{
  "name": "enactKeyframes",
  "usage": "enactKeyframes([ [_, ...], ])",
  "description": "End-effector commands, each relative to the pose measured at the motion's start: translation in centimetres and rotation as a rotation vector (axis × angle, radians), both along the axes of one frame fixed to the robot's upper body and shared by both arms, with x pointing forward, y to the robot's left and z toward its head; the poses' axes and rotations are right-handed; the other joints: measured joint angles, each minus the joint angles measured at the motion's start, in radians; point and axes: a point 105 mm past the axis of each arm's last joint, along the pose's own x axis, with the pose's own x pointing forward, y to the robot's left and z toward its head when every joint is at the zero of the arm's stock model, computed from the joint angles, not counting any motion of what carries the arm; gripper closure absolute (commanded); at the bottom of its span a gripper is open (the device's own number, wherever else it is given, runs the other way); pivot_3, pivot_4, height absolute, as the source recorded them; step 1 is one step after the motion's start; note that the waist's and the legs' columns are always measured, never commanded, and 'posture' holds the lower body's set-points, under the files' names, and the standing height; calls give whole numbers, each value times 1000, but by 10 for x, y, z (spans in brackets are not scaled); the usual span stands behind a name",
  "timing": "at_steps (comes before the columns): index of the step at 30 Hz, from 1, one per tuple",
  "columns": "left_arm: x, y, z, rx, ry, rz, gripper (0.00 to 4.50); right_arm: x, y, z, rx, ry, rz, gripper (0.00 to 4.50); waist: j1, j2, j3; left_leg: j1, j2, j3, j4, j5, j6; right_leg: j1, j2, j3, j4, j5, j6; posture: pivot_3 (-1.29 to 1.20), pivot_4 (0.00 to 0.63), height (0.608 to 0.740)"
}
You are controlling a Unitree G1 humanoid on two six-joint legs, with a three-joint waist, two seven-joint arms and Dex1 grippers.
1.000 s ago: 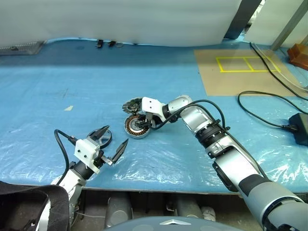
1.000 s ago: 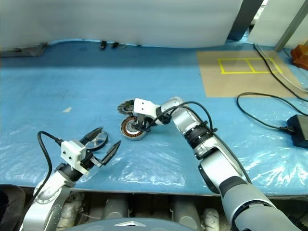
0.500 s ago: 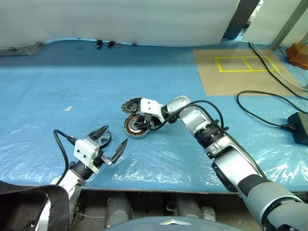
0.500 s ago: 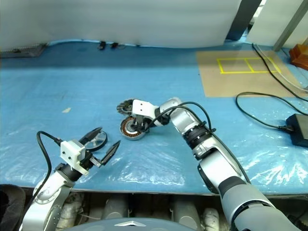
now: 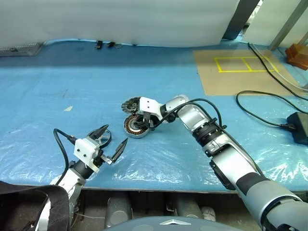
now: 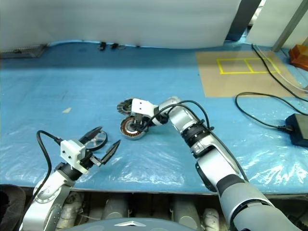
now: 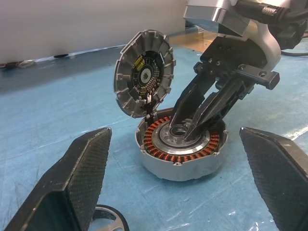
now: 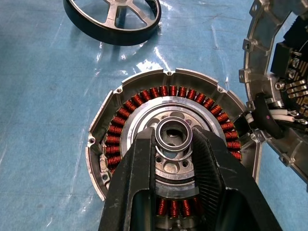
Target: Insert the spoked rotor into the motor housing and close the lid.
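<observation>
The ribbed lid (image 5: 130, 104) will fold over flat when I close it, because a short dark link (image 7: 149, 109) joins it to the motor housing's rim.
The motor housing (image 5: 134, 127), a round silver puck with a ring of copper windings, sits mid-table on the blue sheet. Its ribbed lid (image 5: 130, 104) stands tilted up, open, at the far side. My right gripper (image 8: 174, 139) points down into the housing, its black fingers (image 7: 202, 103) shut on the small silver centre hub (image 8: 174, 131). The spoked rotor (image 5: 103, 140), a dark-rimmed wheel with silver spokes, lies flat on the sheet to the housing's left. My left gripper (image 5: 116, 135) hovers just in front of the rotor, open, with nothing between its fingers.
A brown board with yellow tape squares (image 5: 240, 72) lies at the back right. Black cables (image 5: 260, 98) and a black power brick (image 5: 301, 127) sit on the right. Small dark parts (image 5: 106, 44) lie by the back edge. The table's front edge (image 5: 159, 179) runs close below the arms.
</observation>
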Motion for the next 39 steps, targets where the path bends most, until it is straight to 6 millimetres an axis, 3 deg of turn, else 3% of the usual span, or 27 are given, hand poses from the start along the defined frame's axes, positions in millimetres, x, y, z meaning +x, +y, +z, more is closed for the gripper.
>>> enactKeyframes([
  [1, -1, 0, 9, 9, -40, -1, 0, 5, -2, 8, 7, 6, -21, 3506, 0, 0, 0, 0, 0, 0, 0, 0, 0, 0, 0, 0, 0, 0, 0, 0, 150, 740],
  [39, 1, 2, 9, 13, -35, -1, 0, -1, 4, 13, 48, 40, -9, 3506, 1, 0, 0, -1, 0, 0, 0, 0, 0, -1, 0, 0, -1, 0, 0, 0, 150, 740],
])
